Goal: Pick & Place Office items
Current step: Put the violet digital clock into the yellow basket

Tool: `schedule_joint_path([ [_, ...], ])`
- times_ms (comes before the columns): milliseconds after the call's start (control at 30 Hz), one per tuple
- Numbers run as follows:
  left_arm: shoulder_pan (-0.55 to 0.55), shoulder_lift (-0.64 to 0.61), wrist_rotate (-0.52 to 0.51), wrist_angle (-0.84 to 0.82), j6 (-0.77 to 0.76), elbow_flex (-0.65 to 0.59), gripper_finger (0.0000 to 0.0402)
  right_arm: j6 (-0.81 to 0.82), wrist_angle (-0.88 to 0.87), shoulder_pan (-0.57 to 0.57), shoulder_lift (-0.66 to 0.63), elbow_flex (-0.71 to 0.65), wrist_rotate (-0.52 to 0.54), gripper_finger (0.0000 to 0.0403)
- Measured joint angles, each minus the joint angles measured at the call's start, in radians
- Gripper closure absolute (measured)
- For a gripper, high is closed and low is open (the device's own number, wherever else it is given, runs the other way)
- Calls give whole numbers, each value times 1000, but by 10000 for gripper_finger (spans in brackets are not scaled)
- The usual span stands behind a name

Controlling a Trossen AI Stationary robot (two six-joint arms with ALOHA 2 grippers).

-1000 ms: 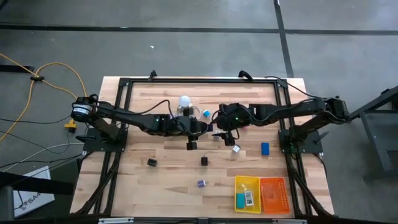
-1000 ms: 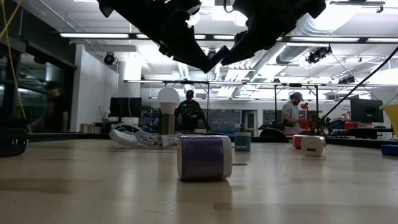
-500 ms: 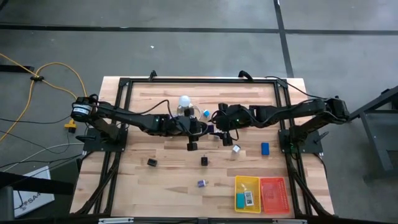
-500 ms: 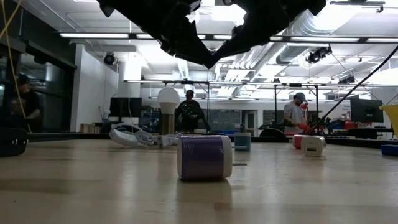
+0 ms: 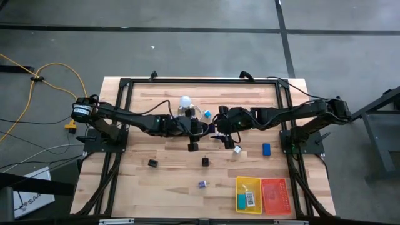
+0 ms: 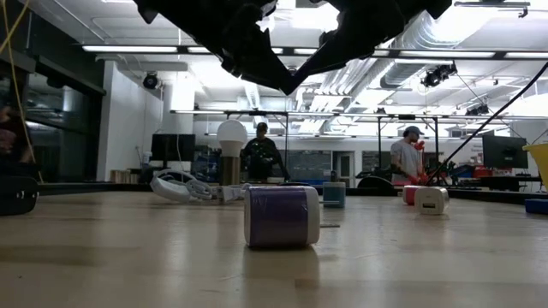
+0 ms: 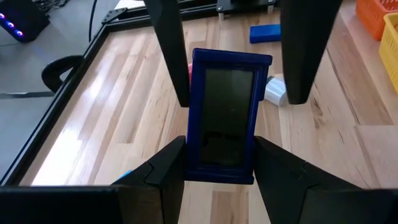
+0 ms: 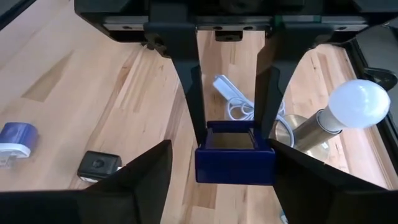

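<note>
Next, my right gripper takes the frame's loose end (image 7: 231,62) and carries it to the yellow tray (image 5: 249,195), because my left gripper holds the blue frame far from there.
A dark blue rectangular frame with a dark middle (image 7: 224,115) hangs in the air over the table's middle. My left gripper (image 7: 219,144) (image 5: 209,129) is shut on it. My right gripper (image 8: 222,149) (image 5: 219,128) faces it from the table's right, open. Its fingers (image 7: 298,56) stand on either side of the frame's free end, and I see no touch. On the table lie black plug adapters (image 5: 193,146) (image 5: 152,163) (image 5: 205,162), a white cube (image 5: 237,149), a blue block (image 5: 266,149) and a blue-white piece (image 5: 202,184) (image 6: 282,216). My left gripper pinches the blue frame between its two fingers (image 8: 188,87) by the long sides at its near end (image 7: 198,167). The fingers come level from the table's left and lie along the frame. The frame is lifted clear of the table, and its free end (image 8: 235,165) sticks out toward my right gripper.
A white ball-topped lamp (image 5: 185,102) (image 8: 357,102) with a looped white cord (image 8: 227,90) stands just beyond the grippers. A yellow tray (image 5: 248,194) holding small pieces and an orange tray (image 5: 275,195) sit at the near right. People stand in the room behind the table (image 6: 261,154).
My right gripper has moved toward the table's left, closing in on my left gripper and the blue frame. My left gripper and the frame have stayed where they were.
</note>
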Motion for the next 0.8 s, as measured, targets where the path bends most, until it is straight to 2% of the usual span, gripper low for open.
schedule_joint_path([
  [567,0,0,20,0,-5,0,242,1,0,2,0,0,4,244],
  [800,0,0,19,0,-4,0,242,1,0,2,0,0,3,242],
])
